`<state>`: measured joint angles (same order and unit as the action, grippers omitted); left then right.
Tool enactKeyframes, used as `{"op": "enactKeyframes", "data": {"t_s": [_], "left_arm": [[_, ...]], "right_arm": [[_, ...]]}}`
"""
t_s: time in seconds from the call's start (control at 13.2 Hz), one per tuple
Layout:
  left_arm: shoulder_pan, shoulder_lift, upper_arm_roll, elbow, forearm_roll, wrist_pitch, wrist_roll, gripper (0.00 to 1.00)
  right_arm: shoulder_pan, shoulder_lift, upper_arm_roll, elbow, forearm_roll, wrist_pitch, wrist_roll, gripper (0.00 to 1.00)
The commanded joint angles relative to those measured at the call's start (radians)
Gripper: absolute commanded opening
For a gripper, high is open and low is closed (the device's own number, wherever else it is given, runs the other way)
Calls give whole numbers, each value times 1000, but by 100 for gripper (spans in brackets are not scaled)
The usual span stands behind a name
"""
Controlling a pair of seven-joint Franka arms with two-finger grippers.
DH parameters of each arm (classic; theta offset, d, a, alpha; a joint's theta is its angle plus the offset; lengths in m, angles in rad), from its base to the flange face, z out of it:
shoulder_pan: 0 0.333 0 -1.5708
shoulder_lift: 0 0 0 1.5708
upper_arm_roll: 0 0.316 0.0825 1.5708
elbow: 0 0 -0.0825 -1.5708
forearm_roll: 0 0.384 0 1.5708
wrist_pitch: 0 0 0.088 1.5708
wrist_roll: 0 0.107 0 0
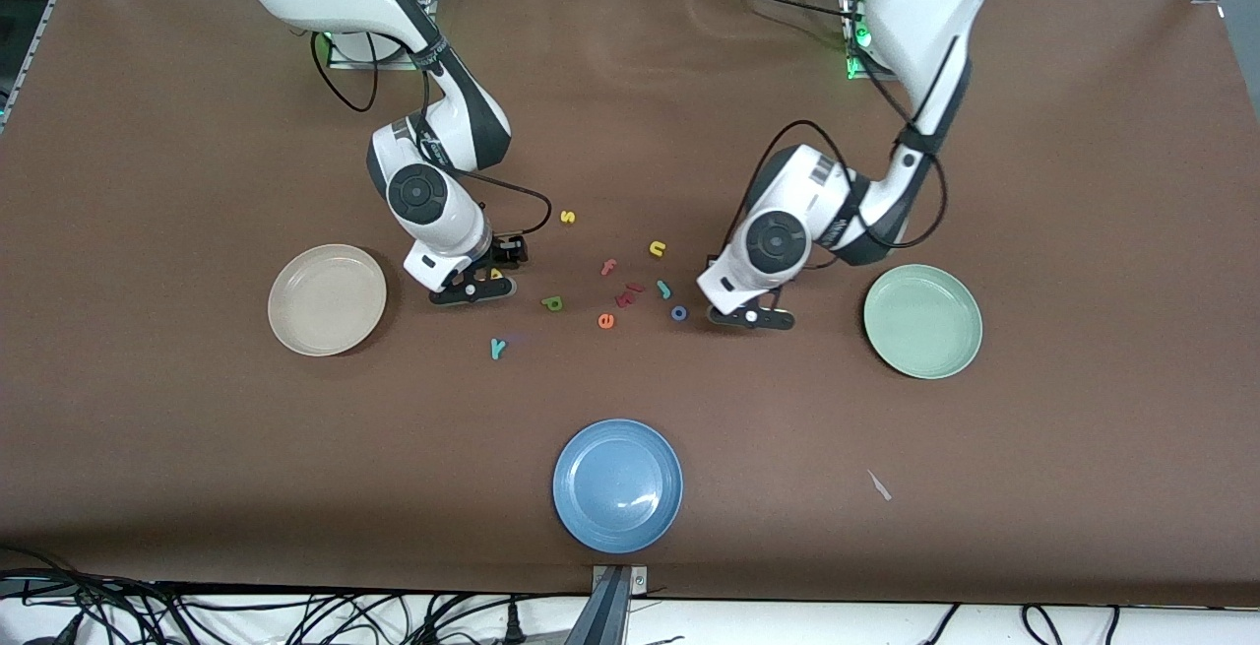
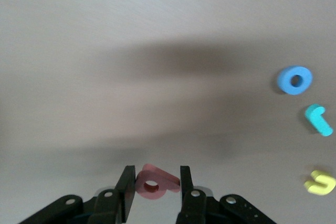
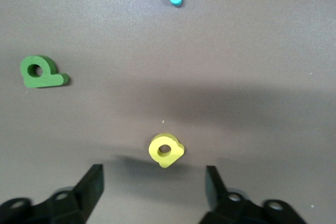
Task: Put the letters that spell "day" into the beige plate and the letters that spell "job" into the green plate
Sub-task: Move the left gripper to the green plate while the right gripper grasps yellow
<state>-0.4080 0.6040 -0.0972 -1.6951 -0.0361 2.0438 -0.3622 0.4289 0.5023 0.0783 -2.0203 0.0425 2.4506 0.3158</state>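
Observation:
The yellow "a" (image 3: 166, 151) is in front of my right gripper's open fingers. My right gripper should reach farther until its fingers are on both sides of the letter, and then close.
My left gripper (image 2: 156, 174) is shut on the pink-red "b" (image 2: 155, 184), low over the table between the blue "o" (image 1: 679, 312) and the green plate (image 1: 922, 321). The teal "j" (image 1: 664, 289) lies beside the "o". My right gripper (image 3: 153, 170) stands open, between the beige plate (image 1: 327, 299) and the olive-green "d" (image 1: 552, 303). The yellow "a" (image 3: 166, 150) sits loose just ahead of its fingertips, touching neither. The teal "y" (image 1: 498, 348) lies nearer the front camera than the "d". Both plates hold nothing.
A blue plate (image 1: 617, 484) sits near the table's front edge. Other letters lie in the middle: yellow "s" (image 1: 567, 217), yellow "n" (image 1: 658, 249), pink "f" (image 1: 608, 267), orange "e" (image 1: 605, 321) and red pieces (image 1: 628, 292). A small white scrap (image 1: 879, 485) lies toward the left arm's end.

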Motion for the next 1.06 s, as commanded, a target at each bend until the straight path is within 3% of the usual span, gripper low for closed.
{"op": "enactKeyframes", "data": {"t_s": [0.0,0.38,0.53,0.84,0.91,0.99], "left_arm": [[85,-75,1,-21,22,-71,129,19],[283,-86,1,-23,126,-65,416,19],[319,-58,-1,-23,200,-28,428,19],[363,32,2,-28,205,65,431,19],[373,48,1,-29,220,82,431,25],[373,48,1,-28,222,79,431,44]], "right_arm": [[-13,22,8,32,11,-12,9,100],[-22,48,5,51,10,-8,-3,99],[-21,53,5,54,11,-7,-1,99],[-18,68,6,51,11,-2,6,87],[-18,68,6,49,11,-2,8,82],[-18,67,6,48,11,-2,8,79]]}}
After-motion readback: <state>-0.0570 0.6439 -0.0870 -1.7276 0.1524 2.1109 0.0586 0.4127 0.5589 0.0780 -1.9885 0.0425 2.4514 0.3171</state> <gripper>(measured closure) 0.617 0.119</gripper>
